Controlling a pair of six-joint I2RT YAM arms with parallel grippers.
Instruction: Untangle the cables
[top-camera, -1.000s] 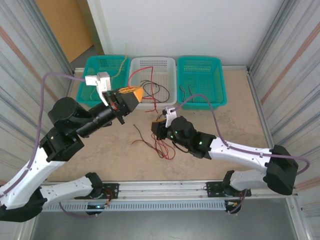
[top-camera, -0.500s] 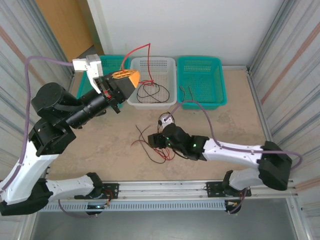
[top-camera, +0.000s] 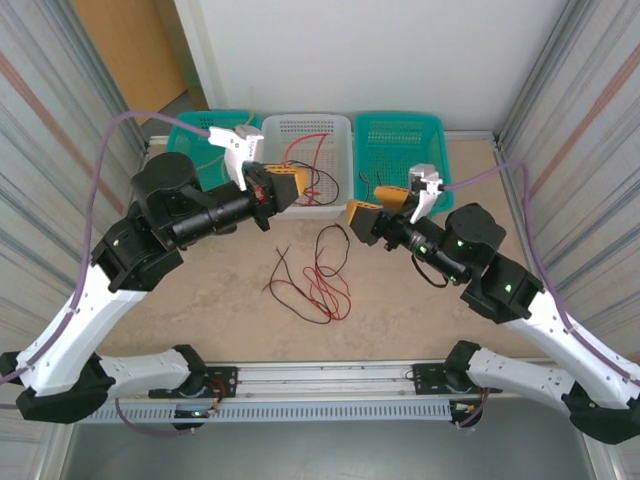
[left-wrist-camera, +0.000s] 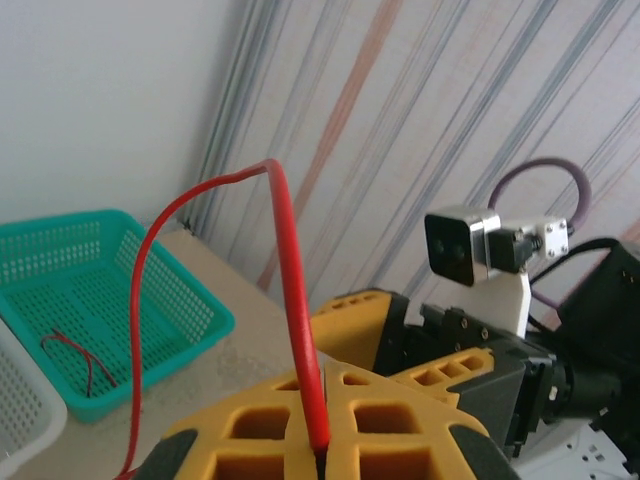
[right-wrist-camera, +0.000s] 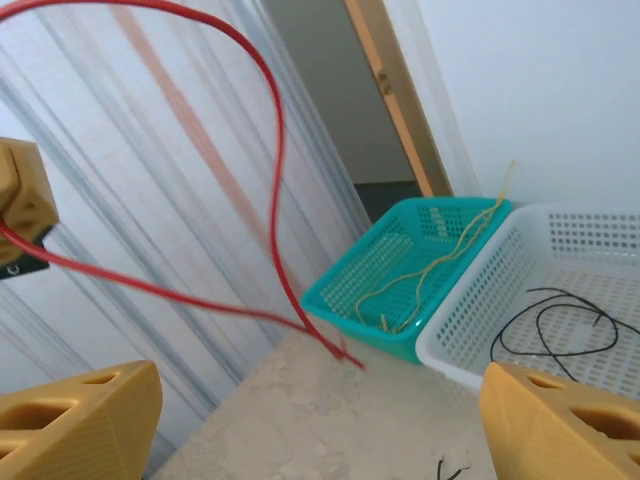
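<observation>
My left gripper has the raised red cable (right-wrist-camera: 277, 165), and the dangling tip (right-wrist-camera: 357, 362) hangs free of the tangle, so the cable will come away by itself when I carry it.
My left gripper (top-camera: 287, 186) is shut on a red cable (left-wrist-camera: 290, 260), which is pinched between its yellow jaws (left-wrist-camera: 318, 445) and arcs up and over toward the white basket (top-camera: 335, 128). A loose tangle of red and black cables (top-camera: 318, 277) lies on the table between the arms. My right gripper (top-camera: 374, 206) hangs above the table to the right of the tangle, open with nothing between its fingers (right-wrist-camera: 80, 420). In the right wrist view the red cable (right-wrist-camera: 276, 190) loops through the air ahead of my right gripper (right-wrist-camera: 320, 430).
Three baskets line the far edge. The left teal basket (right-wrist-camera: 400, 262) holds a yellowish cable (right-wrist-camera: 445, 250). The white basket (right-wrist-camera: 590, 235) holds black cable (right-wrist-camera: 555, 320). The right teal basket (left-wrist-camera: 190, 300) holds a short red wire (left-wrist-camera: 72, 355). Corrugated walls stand on both sides.
My right gripper has opened, let go of the tangle and risen to the right. My left gripper has swung right and lower with the red cable, toward the white basket.
</observation>
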